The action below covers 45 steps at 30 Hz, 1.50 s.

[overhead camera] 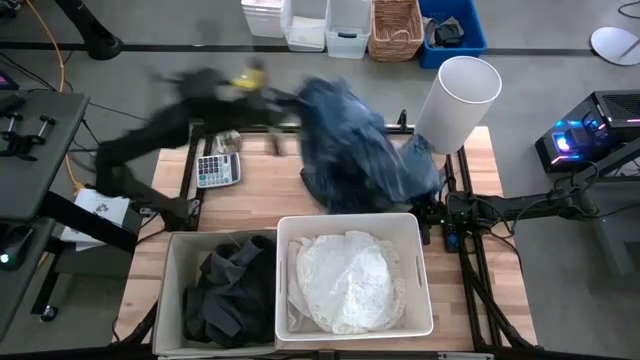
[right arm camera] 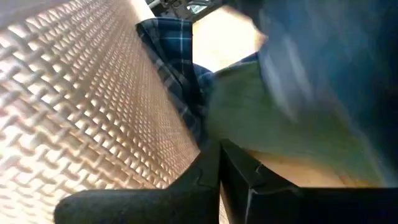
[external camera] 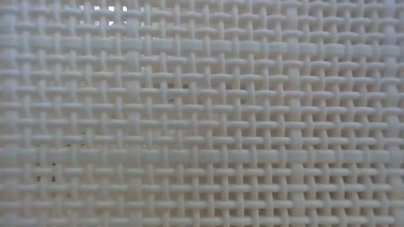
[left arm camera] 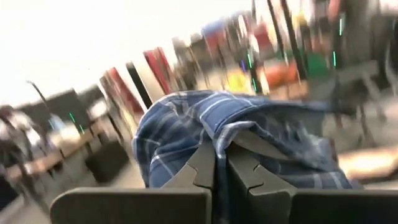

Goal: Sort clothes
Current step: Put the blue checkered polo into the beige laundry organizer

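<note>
The plaid shirt still hangs over the greenish cloth, so next my left gripper pulls the shirt away, then swings back and lowers it into the beige bin.
The blue-white plaid shirt hangs in a bunch over the table's far middle, with its lower part by the table. My left gripper is shut on it at its far left side and also shows in the left wrist view. My right gripper is shut and empty. It lies low at the table's right beside the shirt and a greenish cloth. Dark grey clothes lie in the beige bin. White clothes lie in the white bin. My left gripper pinches a bunched fold of the plaid shirt between its two fingers; how many layers, I cannot tell. The shirt drapes over and beyond the fingertips and hangs below the gripper, slack. Whether its lower end touches the table, I cannot tell.
A table lamp with a tall white cylinder shade stands at the far right corner. A calculator lies at the table's left. A woven mesh wall fills the low view and also shows close beside my right gripper. Storage bins stand beyond the far edge.
</note>
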### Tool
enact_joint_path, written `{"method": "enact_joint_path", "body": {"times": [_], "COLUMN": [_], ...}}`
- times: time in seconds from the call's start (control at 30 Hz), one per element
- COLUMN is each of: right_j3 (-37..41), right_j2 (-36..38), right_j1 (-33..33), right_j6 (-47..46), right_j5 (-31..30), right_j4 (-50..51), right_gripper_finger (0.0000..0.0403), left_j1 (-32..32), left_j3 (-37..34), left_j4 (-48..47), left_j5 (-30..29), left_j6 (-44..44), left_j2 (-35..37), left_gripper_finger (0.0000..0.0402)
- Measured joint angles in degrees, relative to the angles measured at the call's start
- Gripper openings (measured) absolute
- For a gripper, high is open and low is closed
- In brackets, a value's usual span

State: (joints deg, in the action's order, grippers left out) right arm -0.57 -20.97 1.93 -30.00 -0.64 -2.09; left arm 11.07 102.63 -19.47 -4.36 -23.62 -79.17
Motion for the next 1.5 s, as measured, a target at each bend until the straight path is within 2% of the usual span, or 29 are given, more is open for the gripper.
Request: {"method": "enact_joint_path", "body": {"times": [0.1,0.2,0.37,0.43,0.5,0.57,0.73,0.83,0.97,1.03,1.17,1.27,1.33,1.4,1.5], "right_j3": [0.0,0.0,0.0,0.0,0.0,0.0,0.0,0.0,0.0,0.0,0.0,0.0,0.0,0.0,0.0], "right_j2": [0.0,0.0,0.0,0.0,0.0,0.0,0.0,0.0,0.0,0.0,0.0,0.0,0.0,0.0,0.0], "right_j1": [0.0,0.0,0.0,0.0,0.0,0.0,0.0,0.0,0.0,0.0,0.0,0.0,0.0,0.0,0.0], "right_j6": [0.0,0.0,0.0,0.0,0.0,0.0,0.0,0.0,0.0,0.0,0.0,0.0,0.0,0.0,0.0], "right_j5": [0.0,0.0,0.0,0.0,0.0,0.0,0.0,0.0,0.0,0.0,0.0,0.0,0.0,0.0,0.0], "right_j4": [0.2,0.2,0.2,0.2,0.2,0.2,0.2,0.2,0.2,0.2,0.2,0.2,0.2,0.2,0.3], "right_gripper_finger": [0.0,0.0,0.0,0.0,0.0,0.0,0.0,0.0,0.0,0.0,0.0,0.0,0.0,0.0,0.0], "left_j1": [-0.7,-1.7,-3.4,-4.2,-4.7,-4.9,-4.9,-5.9,-11.4,-14.6,-22.1,-28.1,-32.6,-37.9,-46.3], "left_j3": [0.0,0.0,0.2,0.2,0.1,0.0,-2.4,-7.5,-15.1,-17.1,-17.3,-17.3,-17.3,-17.3,-18.0], "left_j4": [-0.2,1.5,14.3,21.2,27.2,30.1,29.8,30.5,31.6,31.2,27.9,19.9,11.2,0.6,-16.8], "left_j5": [5.2,17.1,39.2,45.7,48.8,48.9,45.1,39.4,32.1,32.1,37.3,38.7,37.0,32.2,21.3], "left_j6": [0.6,4.3,23.0,30.7,37.2,40.5,42.5,45.7,53.3,57.1,61.3,65.2,67.3,68.1,67.3], "left_j2": [9.1,16.9,24.3,25.7,26.4,27.0,26.9,24.5,18.1,14.7,11.3,11.0,11.4,12.0,12.5], "left_gripper_finger": [0.0001,0.0001,0.0,0.0,0.0,0.0,0.0,0.0,0.0,0.0,0.0,0.0,0.0,0.0,0.0]}}
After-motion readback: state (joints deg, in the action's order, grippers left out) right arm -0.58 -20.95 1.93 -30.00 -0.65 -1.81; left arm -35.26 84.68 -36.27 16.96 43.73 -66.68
